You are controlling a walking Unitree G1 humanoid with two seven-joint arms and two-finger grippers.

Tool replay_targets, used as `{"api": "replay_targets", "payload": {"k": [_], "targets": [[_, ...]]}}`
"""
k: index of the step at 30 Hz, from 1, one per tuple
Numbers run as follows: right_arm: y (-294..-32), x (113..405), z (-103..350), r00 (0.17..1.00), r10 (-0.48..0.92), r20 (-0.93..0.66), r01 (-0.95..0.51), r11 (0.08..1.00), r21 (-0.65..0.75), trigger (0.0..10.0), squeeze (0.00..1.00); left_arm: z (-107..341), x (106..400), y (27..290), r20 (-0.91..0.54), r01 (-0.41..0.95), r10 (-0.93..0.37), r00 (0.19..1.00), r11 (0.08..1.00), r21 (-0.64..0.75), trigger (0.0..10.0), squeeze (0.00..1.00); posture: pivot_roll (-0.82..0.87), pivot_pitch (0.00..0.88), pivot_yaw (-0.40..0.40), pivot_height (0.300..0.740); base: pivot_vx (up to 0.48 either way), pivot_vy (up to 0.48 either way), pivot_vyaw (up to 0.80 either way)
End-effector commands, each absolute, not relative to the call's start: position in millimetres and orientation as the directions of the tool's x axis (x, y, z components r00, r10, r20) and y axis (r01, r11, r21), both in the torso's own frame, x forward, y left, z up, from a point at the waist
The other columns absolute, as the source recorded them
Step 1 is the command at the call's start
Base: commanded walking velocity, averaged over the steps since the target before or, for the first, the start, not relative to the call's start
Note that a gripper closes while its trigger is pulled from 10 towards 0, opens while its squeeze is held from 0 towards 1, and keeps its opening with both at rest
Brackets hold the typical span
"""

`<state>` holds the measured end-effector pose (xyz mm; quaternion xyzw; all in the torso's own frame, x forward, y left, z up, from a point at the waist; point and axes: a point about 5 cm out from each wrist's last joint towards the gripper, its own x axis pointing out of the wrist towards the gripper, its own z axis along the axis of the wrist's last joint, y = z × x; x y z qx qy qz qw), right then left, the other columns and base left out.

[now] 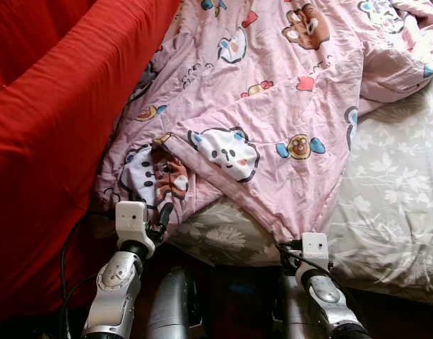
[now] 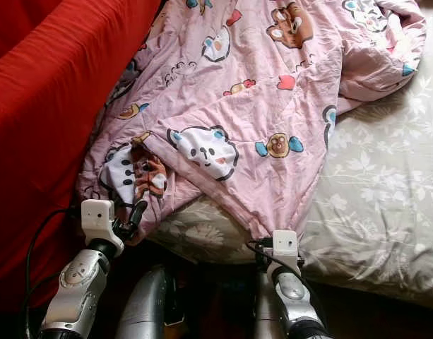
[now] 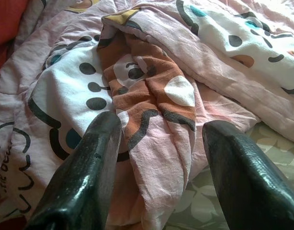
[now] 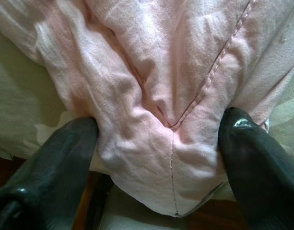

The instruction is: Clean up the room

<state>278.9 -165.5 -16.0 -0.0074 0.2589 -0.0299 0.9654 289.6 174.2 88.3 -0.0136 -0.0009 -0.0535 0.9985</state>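
The quilt's slanting fold is running across the brown bear print [image 1: 171,175], so I expect the pink quilt [image 1: 273,134] to spread out hidden cloth when I lift and pull its corner.
A pink quilt [image 1: 273,92] printed with cartoon animals lies rumpled across the bed, and its near edge hangs over the front. My left gripper [image 3: 158,129] is open at the quilt's near left corner. A fold with a brown bear print [image 3: 151,91] lies between its black fingers [image 3: 96,158]. My right gripper [image 4: 161,124] is open at the pointed near corner of the quilt [image 1: 283,229]. Its fingers [image 4: 65,153] stand on either side of the stitched corner seam. The right fingertips are on either side of the cloth in the right wrist view.
A grey floral sheet [image 1: 393,205] covers the mattress to the right of and under the quilt. A red fabric mass [image 1: 54,120] rises along the left side. My legs and dark floor [image 1: 230,296] lie below the bed's edge.
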Motion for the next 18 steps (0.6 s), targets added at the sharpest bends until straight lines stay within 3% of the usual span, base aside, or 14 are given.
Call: {"api": "replay_targets", "payload": {"k": [1,18], "targets": [[-162.9,263.5,-31.2,0.82,-0.061,-0.568,0.054,0.998,-0.029,0.0,0.0,79.4,282.3,178.2,-0.034,0.092,-0.093,0.995,0.995,-0.032,10.0,0.0,0.01,0.351,0.093,0.636,0.0,0.0,0.0],[-176.8,254.2,-39.6,0.766,-0.115,-0.632,0.07,0.993,-0.096,0.0,0.0,76.4,280.9,174.2,-0.044,0.09,-0.092,0.995,0.995,-0.044,10.0,0.0,0.0,0.359,0.075,0.636,0.0,0.0,0.0]]}}
